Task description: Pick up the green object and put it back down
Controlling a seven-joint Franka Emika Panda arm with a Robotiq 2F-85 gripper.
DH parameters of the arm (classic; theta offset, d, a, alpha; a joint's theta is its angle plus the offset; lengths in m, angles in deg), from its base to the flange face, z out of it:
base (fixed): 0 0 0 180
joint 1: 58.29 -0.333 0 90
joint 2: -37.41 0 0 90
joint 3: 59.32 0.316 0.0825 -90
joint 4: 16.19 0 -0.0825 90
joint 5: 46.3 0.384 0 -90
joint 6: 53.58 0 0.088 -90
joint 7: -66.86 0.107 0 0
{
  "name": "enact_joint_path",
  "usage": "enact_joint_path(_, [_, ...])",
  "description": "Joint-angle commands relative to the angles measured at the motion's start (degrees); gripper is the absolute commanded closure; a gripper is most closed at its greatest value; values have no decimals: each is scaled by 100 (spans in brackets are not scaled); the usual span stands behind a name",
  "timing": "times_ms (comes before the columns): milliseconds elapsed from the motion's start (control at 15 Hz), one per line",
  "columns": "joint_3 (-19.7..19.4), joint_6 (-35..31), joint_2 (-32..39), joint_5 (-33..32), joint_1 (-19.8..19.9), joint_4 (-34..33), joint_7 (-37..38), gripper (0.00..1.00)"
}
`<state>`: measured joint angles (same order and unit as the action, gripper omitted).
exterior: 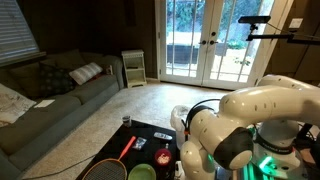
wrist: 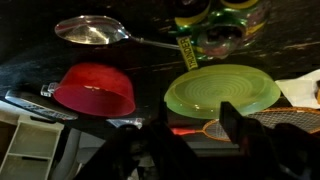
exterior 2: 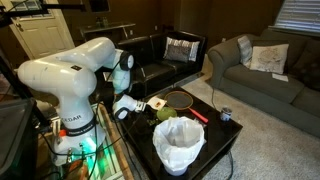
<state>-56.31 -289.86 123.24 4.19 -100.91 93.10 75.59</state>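
My gripper is pointing at the flat green plate (wrist: 222, 90) at an angle. Next, I move up and outward and tilt my gripper so it faces down over the plate (exterior: 141, 173) before I grasp.
In the wrist view a round green plate (wrist: 222, 90) lies flat on the dark table, just beyond my gripper (wrist: 195, 128). The jaws stand apart, nothing is between them, and the right finger (wrist: 233, 118) shows in front of the plate's near edge. The plate shows again in an exterior view (exterior: 141, 172), low on the black table beside the white arm. In an exterior view the gripper (exterior 2: 130, 108) hangs over the table's near end, close to a yellow-green thing (exterior 2: 167, 114) that I cannot make out.
A red bowl (wrist: 94, 88), a metal spoon (wrist: 92, 32) and a green packet (wrist: 190, 50) lie around the plate. A red racket (wrist: 225, 127) lies beyond the plate. A bin with a white bag (exterior 2: 178, 146) stands at the table's edge. Sofas (exterior 2: 262, 70) surround the table.
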Motion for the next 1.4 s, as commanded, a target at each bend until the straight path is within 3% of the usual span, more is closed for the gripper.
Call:
enact_joint_path(0, [325,-63,-55,46,411,-132,-300,10])
enact_joint_path(133, [540,-52,-411,-209,714,192,-106,0])
enact_joint_path(333, [836,100,-819,-113,1131,425,-286,0])
enact_joint_path(533, [1016,358,-1184,393,1408,536,-814,0])
enact_joint_path(733, [1076,1066,-1595,815,1566,737,-1391,0])
enact_joint_path(1067, [970,2599,-2269,420,1729,1236,-1359,0])
enact_joint_path(1333, [897,3491,-2601,759,1679,1432,-1780,0])
